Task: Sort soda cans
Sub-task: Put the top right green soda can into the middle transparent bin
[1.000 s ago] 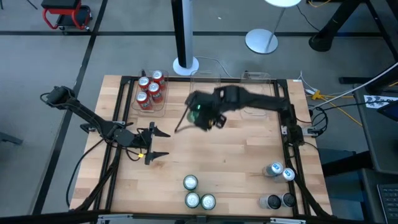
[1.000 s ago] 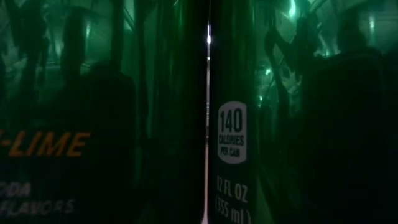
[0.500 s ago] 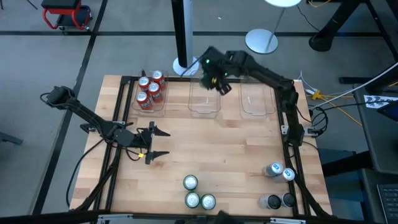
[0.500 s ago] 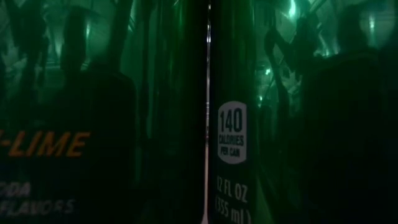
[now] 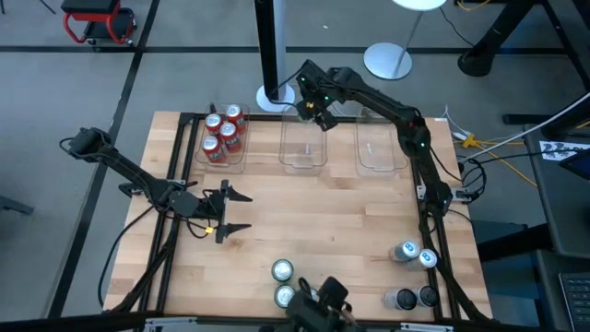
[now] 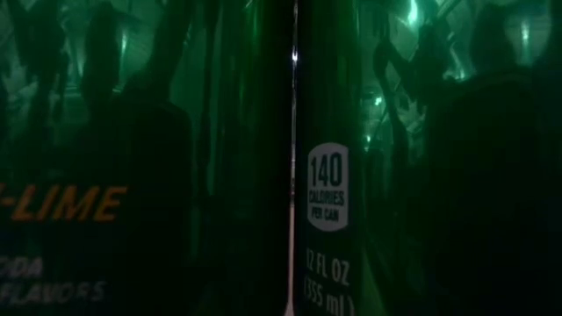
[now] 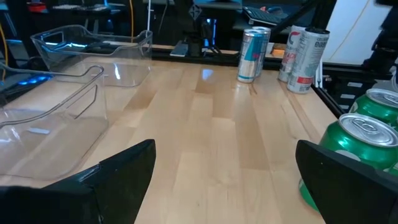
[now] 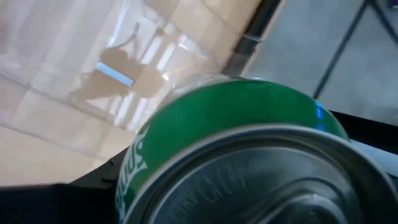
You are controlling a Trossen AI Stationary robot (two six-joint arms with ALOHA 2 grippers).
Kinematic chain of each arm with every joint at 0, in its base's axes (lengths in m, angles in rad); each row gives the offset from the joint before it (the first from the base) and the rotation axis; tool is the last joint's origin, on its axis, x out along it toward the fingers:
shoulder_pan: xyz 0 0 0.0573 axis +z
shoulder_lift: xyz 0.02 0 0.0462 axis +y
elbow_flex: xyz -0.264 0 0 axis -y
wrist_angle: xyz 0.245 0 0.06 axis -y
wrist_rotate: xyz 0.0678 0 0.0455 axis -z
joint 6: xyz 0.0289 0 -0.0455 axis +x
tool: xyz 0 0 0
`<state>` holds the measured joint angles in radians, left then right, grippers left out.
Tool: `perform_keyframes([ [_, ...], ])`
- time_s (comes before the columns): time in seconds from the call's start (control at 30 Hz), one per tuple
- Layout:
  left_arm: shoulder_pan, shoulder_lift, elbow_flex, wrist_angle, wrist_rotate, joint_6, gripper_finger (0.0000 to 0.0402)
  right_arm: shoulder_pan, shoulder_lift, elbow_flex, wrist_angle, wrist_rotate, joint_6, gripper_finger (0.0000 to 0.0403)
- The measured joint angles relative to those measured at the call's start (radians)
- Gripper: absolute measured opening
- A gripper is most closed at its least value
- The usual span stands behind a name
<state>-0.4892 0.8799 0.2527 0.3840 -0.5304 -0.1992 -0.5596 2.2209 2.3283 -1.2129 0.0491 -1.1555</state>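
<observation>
My right gripper goes on lowering the green can (image 8: pixel 233 112), which hangs silver top up over the empty middle bin, and will then open to let it drop the rest of the way to the bin's bottom (image 5: pixel 301 141).
My right gripper (image 5: pixel 313 107) hangs over the far end of the middle clear bin (image 5: pixel 302 152), shut on a green soda can (image 8: pixel 236 118) whose silver top fills the right wrist view. My left gripper (image 5: pixel 226 213) waits open over the table's left part, touching nothing; its fingers (image 7: pixel 124 171) frame bare wood. Red cans (image 5: pixel 222 132) stand in the left bin. Green cans (image 5: pixel 281 270) stand upright at the near edge, and blue-silver (image 5: pixel 407 251) and dark cans (image 5: pixel 402 298) at the near right. My right gripper holds the green can by its side wall (image 8: pixel 180 137); the dark fingers show on both sides of the can in the wrist view. The gripper slants down from the table's right. The can is lifted clear above the middle bin, tilted, its silver top toward the wrist.
The right clear bin (image 5: pixel 381 148) stands beside the middle one. Black frame rails (image 5: pixel 171 198) run along the table's edges. A dark shape (image 5: pixel 321 300) shows at the near edge by the green cans. The low view is filled by green cans (image 6: pixel 334 175) close up.
My right gripper has swung with the green can from over the table's middle toward the far edge, rolling as it went, and now hangs over the middle bin's far end. A dark shape has come in at the near edge over one green can.
</observation>
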Motion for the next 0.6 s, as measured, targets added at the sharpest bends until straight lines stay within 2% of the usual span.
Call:
perform_keyframes([
  [0.27,0.0,0.0,0.0,0.0,0.0,0.016,0.0375,-0.04,0.092,0.0,-0.018,0.004,-0.001,0.0294],
  [0.6,0.0,0.0,0.0,-0.002,0.0,-0.008,0.0375,-0.037,0.194,0.0,-0.005,-0.003,-0.009,0.0294],
])
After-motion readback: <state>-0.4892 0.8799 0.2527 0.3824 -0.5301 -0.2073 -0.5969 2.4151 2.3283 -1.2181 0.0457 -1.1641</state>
